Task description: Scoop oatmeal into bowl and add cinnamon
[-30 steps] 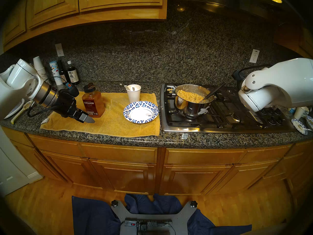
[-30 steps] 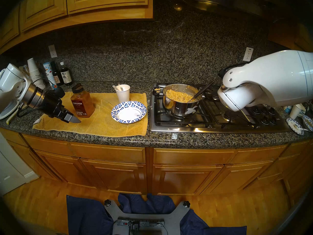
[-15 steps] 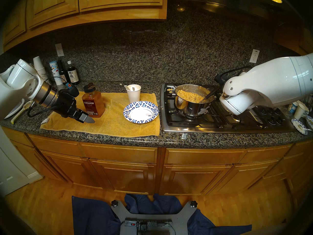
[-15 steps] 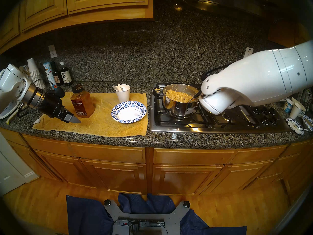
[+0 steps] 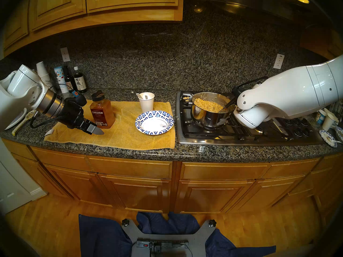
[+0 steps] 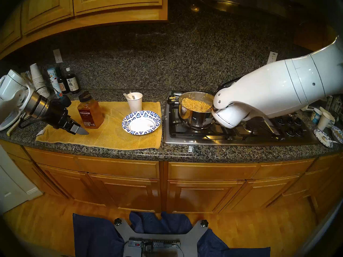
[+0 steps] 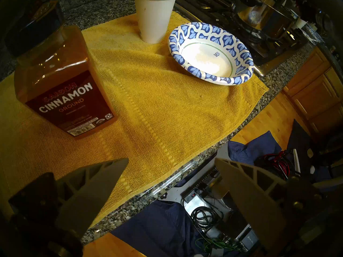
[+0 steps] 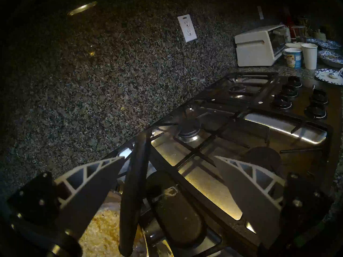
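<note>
I expect the black utensil (image 5: 229,103) to bring up a heaped clump when I lift the utensil's handle, because the oatmeal in the pot (image 5: 208,105) looks thick and lumpy.
Tan-yellow oatmeal (image 5: 207,104) fills a steel pot (image 5: 204,119) on the stove's left burner. A black utensil handle (image 8: 135,186) leans out of the pot's right side. My right gripper (image 8: 169,156) stands open around that handle, which lies near the left finger; the head views hide these fingers behind the wrist. The blue-and-white paper bowl (image 5: 155,122) sits empty on the yellow towel. The cinnamon (image 5: 101,113) jar stands upright at the towel's left. My left gripper (image 7: 171,159) hovers open and empty over the towel, just in front of the jar.
A white paper cup (image 5: 146,101) with utensils stands behind the bowl. Dark bottles (image 5: 79,82) and stacked cups line the back left. Stove knobs (image 5: 298,125), cups and used plates (image 5: 328,138) crowd the right. A toaster oven (image 8: 259,45) sits beyond the stove.
My right arm has swung left across the stove until its wrist reached the pot's right rim and the handle. The left arm, jar and bowl have stayed put.
</note>
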Tool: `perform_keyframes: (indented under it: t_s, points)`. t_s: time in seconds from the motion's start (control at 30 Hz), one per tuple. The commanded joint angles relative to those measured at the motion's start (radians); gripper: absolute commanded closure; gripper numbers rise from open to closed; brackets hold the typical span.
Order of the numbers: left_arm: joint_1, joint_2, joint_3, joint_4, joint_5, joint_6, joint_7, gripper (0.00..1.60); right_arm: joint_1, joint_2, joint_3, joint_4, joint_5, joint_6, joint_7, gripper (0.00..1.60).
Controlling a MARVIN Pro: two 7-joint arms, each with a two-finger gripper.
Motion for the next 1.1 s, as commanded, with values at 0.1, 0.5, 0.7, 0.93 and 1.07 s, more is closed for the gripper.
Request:
perform_keyframes:
  t_s: [0.1,0.5,0.7,0.93,1.07]
  points:
    - [-0.024,-0.002,-0.023,0.002,0.000,-0.003,-0.001,0.00,-0.004,-0.006,0.031,0.042,-0.050,-0.004,-0.021,0.24]
    - [-0.024,-0.002,-0.024,0.002,0.000,-0.003,-0.002,0.00,-0.038,0.026,0.045,0.059,-0.103,-0.004,-0.050,1.17]
    - [-0.024,-0.002,-0.024,0.002,0.000,-0.003,-0.002,0.00,-0.049,0.040,0.058,0.057,-0.134,-0.004,-0.065,1.60]
    - [-0.024,-0.002,-0.024,0.002,0.000,-0.003,-0.002,0.00,-0.054,0.071,0.101,0.053,-0.122,-0.004,-0.099,1.60]
    - [-0.024,-0.002,-0.024,0.002,0.000,-0.003,-0.002,0.00,-0.066,0.085,0.137,0.057,-0.091,-0.004,-0.127,1.60]
